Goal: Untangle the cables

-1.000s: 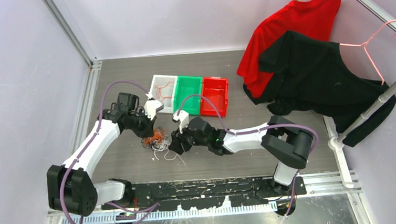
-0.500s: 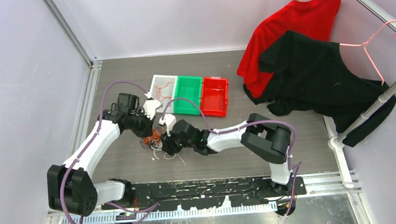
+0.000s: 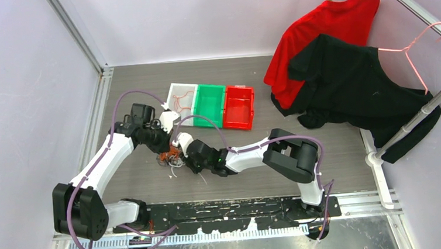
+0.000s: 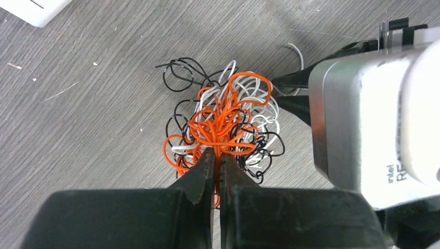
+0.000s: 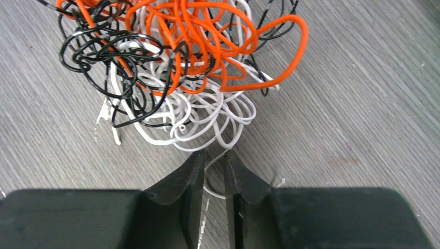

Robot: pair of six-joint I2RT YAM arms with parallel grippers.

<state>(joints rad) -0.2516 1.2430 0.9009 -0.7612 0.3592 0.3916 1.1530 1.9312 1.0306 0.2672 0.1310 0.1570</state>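
My left gripper should pull an orange loop (image 4: 220,116) up while my right gripper holds the clump, because the orange cables wind through the white and black cables (image 4: 248,129).
The cables (image 3: 172,158) are one small clump of curly orange, white and black strands on the grey table (image 3: 152,182). My left gripper (image 4: 218,155) is shut on orange strands at the clump's near side (image 4: 223,116); from above it (image 3: 169,150) sits over the clump's far left. My right gripper (image 5: 212,155) reaches in from the right (image 3: 185,160). Its jaws stand a narrow gap apart at the white edge of the clump (image 5: 171,67). One white strand (image 5: 215,161) runs loosely between them, not pinched.
White (image 3: 172,95), green (image 3: 210,105) and red (image 3: 239,107) bins stand in a row behind the clump; orange strands lie in the white one. White scratches mark the table in front. Red (image 3: 323,29) and black (image 3: 350,86) shirts hang at the right.
My right arm has come down to the table at the clump, and its jaws have narrowed. The left gripper has kept its hold and place.
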